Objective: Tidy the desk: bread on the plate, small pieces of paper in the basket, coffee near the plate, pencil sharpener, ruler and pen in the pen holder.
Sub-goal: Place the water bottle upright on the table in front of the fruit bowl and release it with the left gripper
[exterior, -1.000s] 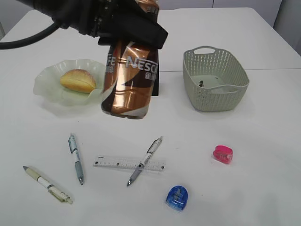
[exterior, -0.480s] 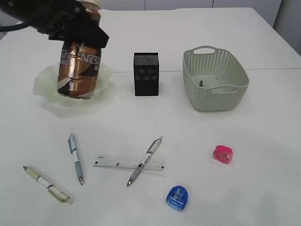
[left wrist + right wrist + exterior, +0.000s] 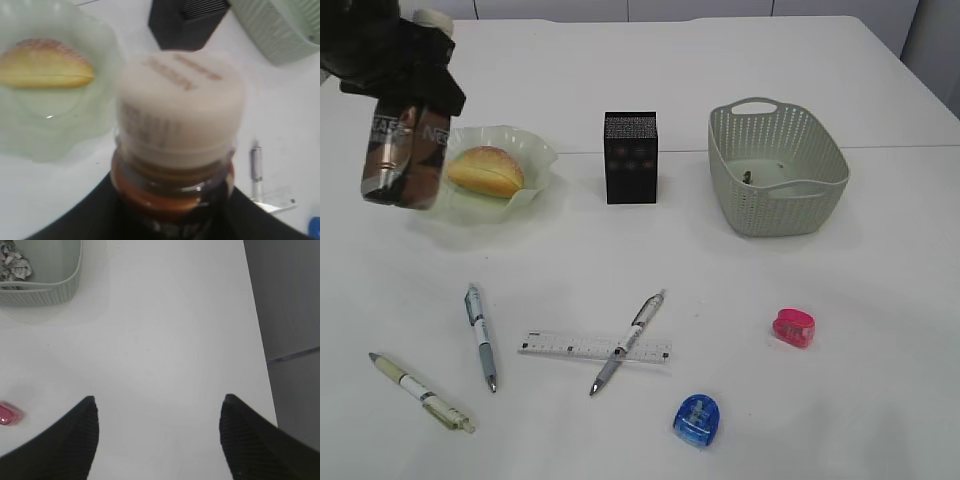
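The robot's left gripper should turn the coffee (image 3: pixel 406 150) level and upright before it lowers the coffee's base onto the desk (image 3: pixel 435 265) just in front of the plate, because the coffee hangs tilted high beside the plate.
My left gripper (image 3: pixel 404 88) is shut on the coffee (image 3: pixel 402 155), a brown bottle with a cream cap (image 3: pixel 180 100), hanging in the air just left of the plate (image 3: pixel 470 212). The bread (image 3: pixel 485 170) lies on that pale green plate. Scraps of paper (image 3: pixel 15 265) lie in the basket (image 3: pixel 777 170). The black pen holder (image 3: pixel 631 157) stands between plate and basket. On the desk lie the clear ruler (image 3: pixel 570 347), three pens (image 3: pixel 480 335) (image 3: pixel 638 325) (image 3: pixel 420 392), a pink pencil sharpener (image 3: pixel 794 327) and a blue one (image 3: pixel 697 419). My right gripper (image 3: pixel 157 410) is open over bare desk.
The right wrist view shows the desk's right edge (image 3: pixel 260 340) with grey floor beyond it, the basket corner at upper left and the pink sharpener (image 3: pixel 7 415) at its left border. One pen lies across the ruler.
My left gripper has carried the coffee leftward, from in front of the pen holder, over the plate, to the plate's left side. Nothing else has moved.
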